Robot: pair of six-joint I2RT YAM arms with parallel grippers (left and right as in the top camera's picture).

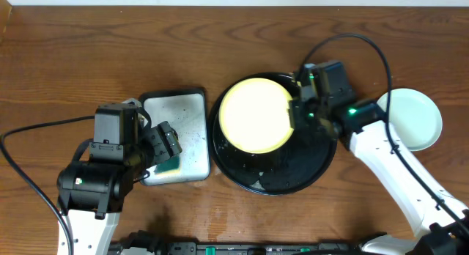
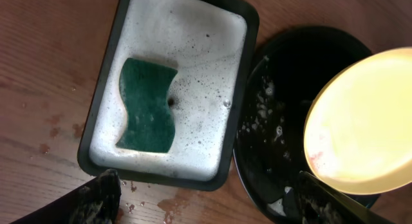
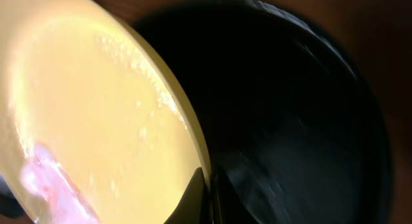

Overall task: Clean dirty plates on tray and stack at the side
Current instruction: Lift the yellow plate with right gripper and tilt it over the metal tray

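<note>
A pinkish-red smear (image 3: 55, 185) is on the yellow plate's side, so next my right gripper takes the plate over the soapy rectangular tray (image 1: 181, 124) to clean it before stacking it.
A pale yellow plate (image 1: 255, 114) hangs tilted over the round black tray (image 1: 293, 174), with my right gripper (image 1: 297, 112) shut on its right rim. In the right wrist view the gripper (image 3: 209, 192) pinches the edge of the yellow plate (image 3: 96, 121), and a pinkish-red smear shows low on its face. The black tray (image 3: 290, 121) lies behind. My left gripper (image 2: 206, 182) stands open and empty at the near edge of the soapy rectangular tray (image 2: 241, 89). A pale mint-blue plate (image 1: 418, 123) rests on the table at the far right.
A green sponge (image 2: 147, 105) lies flat in the foam of the rectangular tray (image 1: 176, 108), apart from my left fingers. Suds fleck the black tray (image 2: 277, 108). Wet spots mark the wooden table in front of the rectangular tray.
</note>
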